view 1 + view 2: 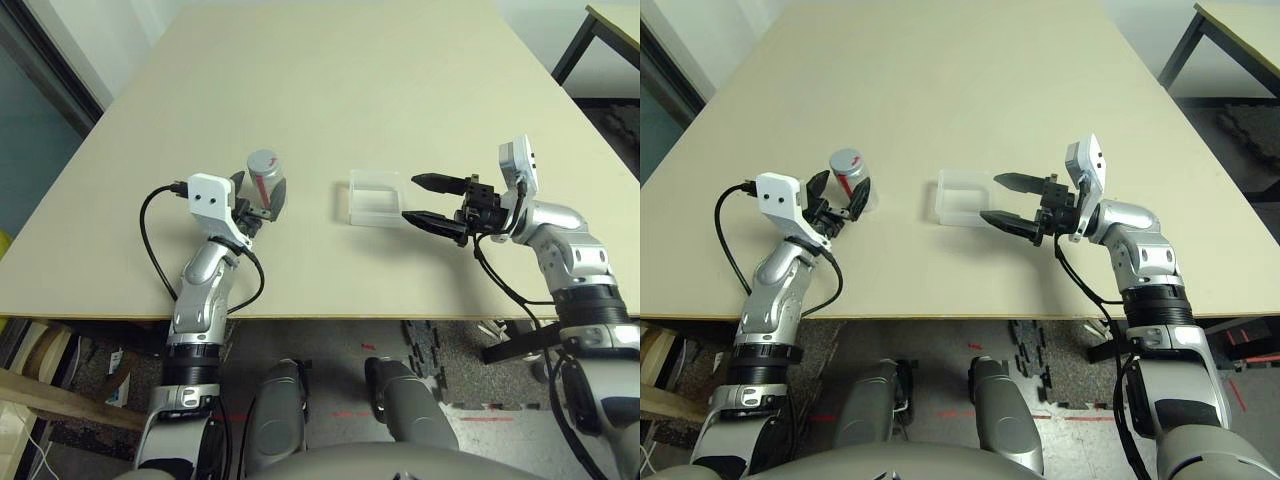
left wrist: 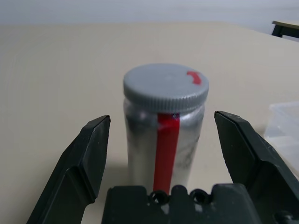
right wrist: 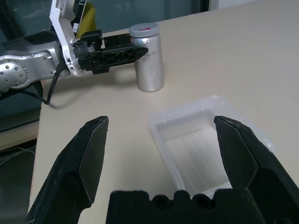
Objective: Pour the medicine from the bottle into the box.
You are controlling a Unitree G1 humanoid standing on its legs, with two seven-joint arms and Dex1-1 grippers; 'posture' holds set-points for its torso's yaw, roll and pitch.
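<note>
I expect the grey cap (image 1: pixel 263 159) to unscrew and come off in one piece when I turn it with my right gripper, because fine ribs run around its edge (image 2: pixel 164 103).
The bottle (image 1: pixel 266 180) stands upright on the left half of the table, silver with a red stripe and a grey cap on its mouth. My left gripper (image 2: pixel 162 119) is open around it, one finger on each side with a gap to the bottle's wall. The box (image 1: pixel 375 197), a clear shallow tray, lies at the table's middle, to the right of the bottle. My right gripper (image 1: pixel 410 198) is open just right of the box, its fingertips at the box's near rim (image 3: pixel 205 140). The medicine is hidden.
The beige table (image 1: pixel 330 90) stretches far ahead of both arms. Its front edge runs just behind my wrists. A black cable (image 1: pixel 150 240) loops off the left wrist. A second table's corner (image 1: pixel 615 25) stands at the far right.
</note>
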